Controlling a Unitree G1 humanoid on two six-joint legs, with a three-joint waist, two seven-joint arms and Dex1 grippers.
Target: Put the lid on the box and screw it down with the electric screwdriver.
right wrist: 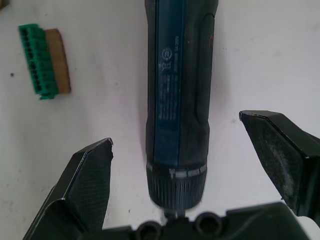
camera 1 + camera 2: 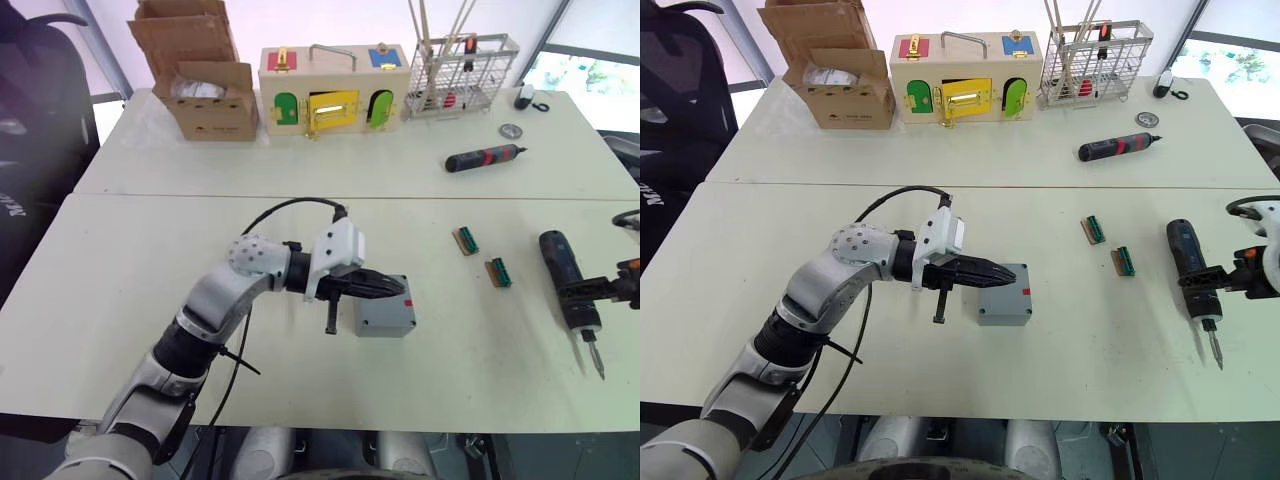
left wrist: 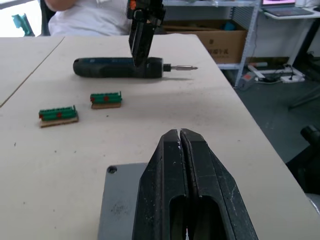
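Note:
The grey box (image 2: 386, 312) will twist crooked when the robot drives the box's corner screw, because it stands free with only the robot's shut left gripper (image 2: 368, 285) over it.
The grey box (image 2: 388, 322) stands on the near table, a small red mark (image 2: 1026, 291) on its side. The grey lid (image 3: 120, 200) lies flat on top of it, a screw hole showing at one corner. My left gripper (image 2: 396, 288) is shut with nothing between its fingers, its tips just over the lid. At the right, the dark electric screwdriver (image 2: 566, 278) lies on the table, bit towards the front edge. My right gripper (image 1: 176, 131) is open, one finger on each side of the tool's body, not touching it.
Two green terminal blocks (image 2: 466, 240) (image 2: 499, 272) lie between the box and the electric screwdriver. On the far table are a black-and-red screwdriver (image 2: 485, 158), a wooden box with coloured doors (image 2: 333, 100), a cardboard box (image 2: 210, 100) and a wire rack (image 2: 460, 70).

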